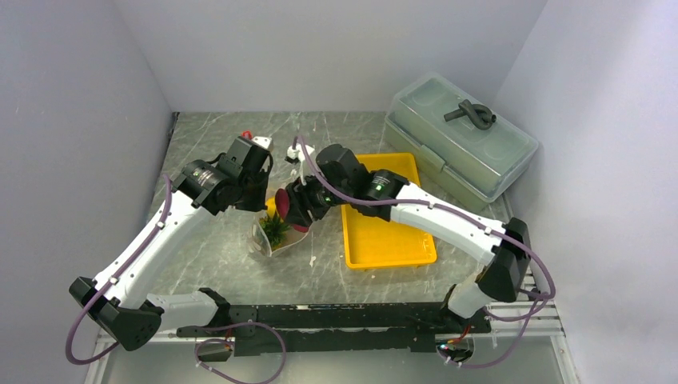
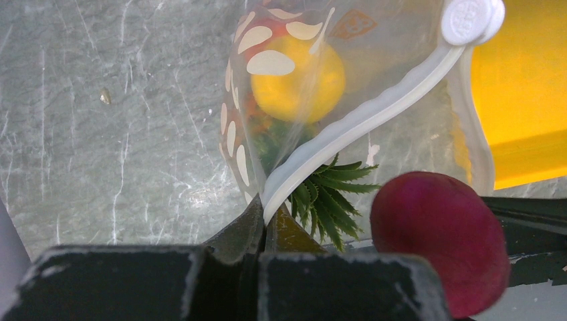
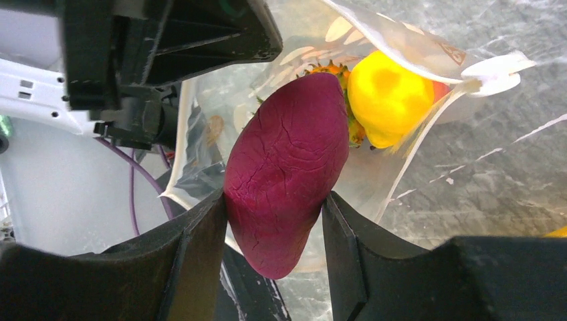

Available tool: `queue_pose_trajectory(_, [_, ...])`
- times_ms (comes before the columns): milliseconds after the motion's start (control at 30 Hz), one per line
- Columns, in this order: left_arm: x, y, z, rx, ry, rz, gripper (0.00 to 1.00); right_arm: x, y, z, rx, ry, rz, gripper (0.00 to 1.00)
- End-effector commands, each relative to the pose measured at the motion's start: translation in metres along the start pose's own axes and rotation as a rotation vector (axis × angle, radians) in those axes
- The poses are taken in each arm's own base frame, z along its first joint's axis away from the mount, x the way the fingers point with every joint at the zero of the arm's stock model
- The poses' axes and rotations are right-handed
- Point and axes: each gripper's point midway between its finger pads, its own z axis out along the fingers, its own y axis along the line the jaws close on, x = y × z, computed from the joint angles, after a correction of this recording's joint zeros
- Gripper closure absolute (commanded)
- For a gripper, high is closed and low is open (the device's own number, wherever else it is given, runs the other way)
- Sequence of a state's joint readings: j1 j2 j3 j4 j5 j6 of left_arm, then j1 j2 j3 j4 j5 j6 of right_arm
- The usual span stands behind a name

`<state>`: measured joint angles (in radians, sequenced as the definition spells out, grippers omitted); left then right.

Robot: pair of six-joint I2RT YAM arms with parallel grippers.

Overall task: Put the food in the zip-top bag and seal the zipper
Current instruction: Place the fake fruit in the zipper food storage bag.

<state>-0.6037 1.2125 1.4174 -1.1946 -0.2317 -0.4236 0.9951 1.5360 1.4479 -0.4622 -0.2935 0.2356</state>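
Note:
The long dark red food (image 3: 291, 154) lies across the bag's narrow opening. Next, my right gripper lets go of it and pulls the bag's loose edge (image 3: 402, 179) so that the food settles inside.
The dotted zip-top bag (image 1: 262, 240) stands open on the table between both arms. My left gripper (image 2: 264, 217) is shut on the white zipper (image 2: 361, 117) at the mouth's edge and holds it up. Inside the bag lie a yellow lemon (image 2: 294, 80) and a pineapple's green crown (image 2: 334, 184). My right gripper (image 3: 274, 200) is shut on a dark red piece of food (image 3: 287, 167), fingers pressed on both of its sides. It holds that piece at the bag's mouth, right in front of the lemon (image 3: 388, 97). The red food (image 1: 281, 200) hangs just above the bag.
A yellow tray (image 1: 388, 232) lies just right of the bag under the right arm. A grey-green lidded box (image 1: 460, 144) stands at the back right. White walls close the table on three sides.

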Motion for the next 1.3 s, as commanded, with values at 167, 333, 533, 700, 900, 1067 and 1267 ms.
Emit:
queue_pose_trajectory(167, [-0.004, -0.003, -0.008, 0.035, -0.035, -0.010, 1.00, -0.012, -0.009, 0.013, 0.077, 0.058, 0.056, 0.89])
queue_pose_trajectory(333, [-0.002, -0.003, -0.010, 0.037, -0.032, -0.010, 1.00, -0.014, -0.019, 0.018, 0.138, 0.078, 0.086, 0.84])
queue_pose_trajectory(533, [-0.001, -0.002, -0.012, 0.042, -0.035, -0.012, 1.00, -0.011, -0.032, 0.024, 0.210, 0.102, 0.114, 0.77])
queue_pose_trajectory(700, [0.001, -0.002, -0.013, 0.047, -0.035, -0.017, 1.00, -0.011, -0.037, 0.026, 0.242, 0.105, 0.134, 0.57])
queue_pose_trajectory(900, [0.002, -0.002, -0.013, 0.047, -0.035, -0.016, 1.00, -0.012, -0.040, 0.027, 0.261, 0.097, 0.143, 0.38])
queue_pose_trajectory(1067, [0.002, -0.002, -0.013, 0.049, -0.035, -0.019, 1.00, -0.017, -0.041, 0.025, 0.275, 0.076, 0.149, 0.29])
queue_pose_trajectory(1267, [0.002, -0.001, -0.014, 0.045, -0.036, -0.017, 1.00, -0.021, -0.040, 0.019, 0.277, 0.048, 0.155, 0.26])
